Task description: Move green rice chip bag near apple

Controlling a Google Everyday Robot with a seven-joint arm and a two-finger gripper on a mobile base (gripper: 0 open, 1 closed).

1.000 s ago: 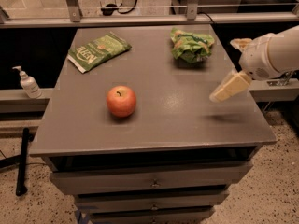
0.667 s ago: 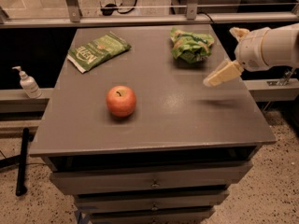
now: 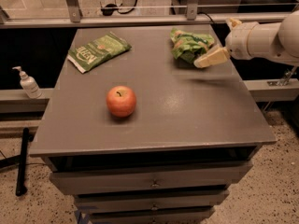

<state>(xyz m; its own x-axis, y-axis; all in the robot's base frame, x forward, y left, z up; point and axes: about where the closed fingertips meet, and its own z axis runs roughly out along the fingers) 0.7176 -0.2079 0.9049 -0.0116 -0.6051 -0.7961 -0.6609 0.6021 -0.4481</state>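
Observation:
The green rice chip bag [image 3: 192, 47] will stick out sideways from my gripper when I lift it, because puffed, crumpled folds [image 3: 187, 43] show.
The green rice chip bag [image 3: 188, 45] lies crumpled at the far right of the grey table [image 3: 154, 106], bright green with orange patches. The apple [image 3: 121, 101] stands left of the table's middle, red-orange with a short stem. My gripper [image 3: 210, 58] comes in from the right on a white arm. Its cream finger [image 3: 212, 57] points left and down, just above the table at the bag's near right corner. The apple is well to the left of the gripper.
A flat darker green packet [image 3: 98, 51] lies at the far left of the table. A white pump bottle [image 3: 28, 82] stands on a ledge to the left. Drawers [image 3: 152, 183] sit under the tabletop. A rail [image 3: 140, 18] runs behind the table.
The gripper has moved away from me and to the left, from above the table's right middle to the near right corner of the chip bag. Bag and apple have not moved.

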